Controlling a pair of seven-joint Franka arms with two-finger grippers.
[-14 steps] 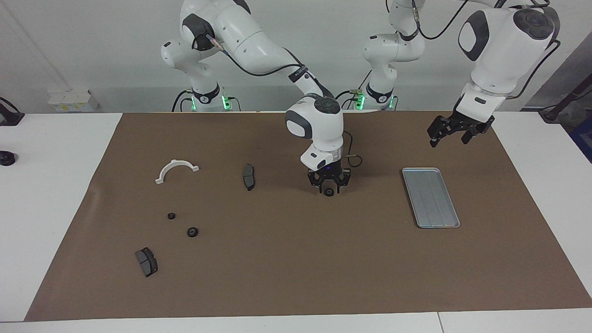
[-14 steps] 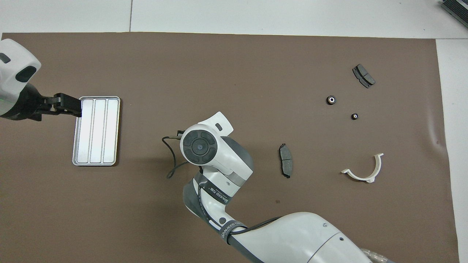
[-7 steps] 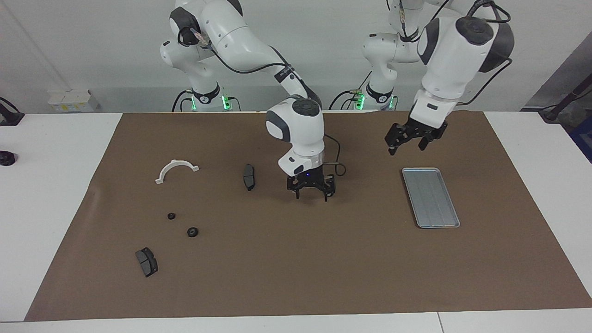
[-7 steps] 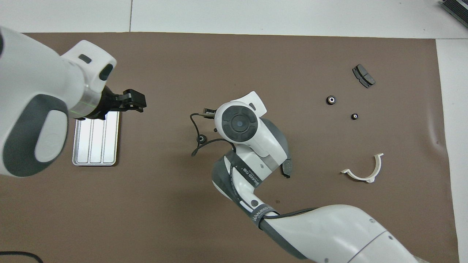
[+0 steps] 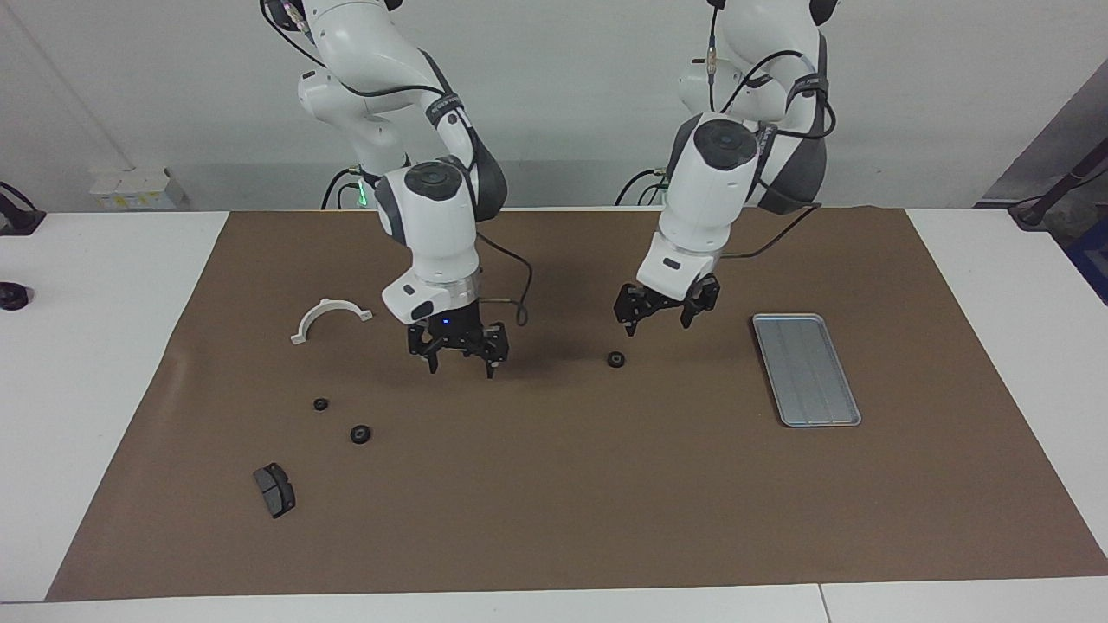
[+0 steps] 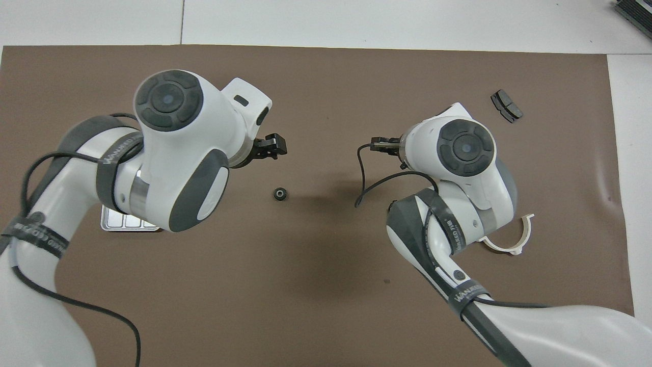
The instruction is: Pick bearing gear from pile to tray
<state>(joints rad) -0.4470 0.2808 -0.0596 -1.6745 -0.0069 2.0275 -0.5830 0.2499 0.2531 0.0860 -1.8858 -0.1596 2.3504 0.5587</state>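
The robot's left gripper should carry the small black ring (image 6: 280, 193) to the tray (image 5: 806, 370), because the ring lies next to that gripper and the tray is far from the right gripper.
One small black ring (image 5: 615, 359) lies alone on the brown mat between the two grippers; it also shows in the overhead view (image 6: 279, 193). My left gripper (image 5: 658, 322) hangs open and empty well above the mat beside this ring, toward the tray (image 5: 805, 370). My right gripper (image 5: 460, 363) is open and empty over the pile's edge, where it hides one dark pad. Two more black rings (image 5: 320, 404) (image 5: 360, 433), a dark grey pad (image 5: 274, 489) and the white half-ring bracket (image 5: 331, 317) lie toward the right arm's end.
The silver tray holds nothing in the facing view; in the overhead view only its corner (image 6: 127, 225) shows under the left arm. The brown mat (image 5: 554, 502) covers most of the white table.
My right gripper let go of the ring in the middle of the mat and moved back toward the pile. My left arm swung from beside the tray to beside that ring.
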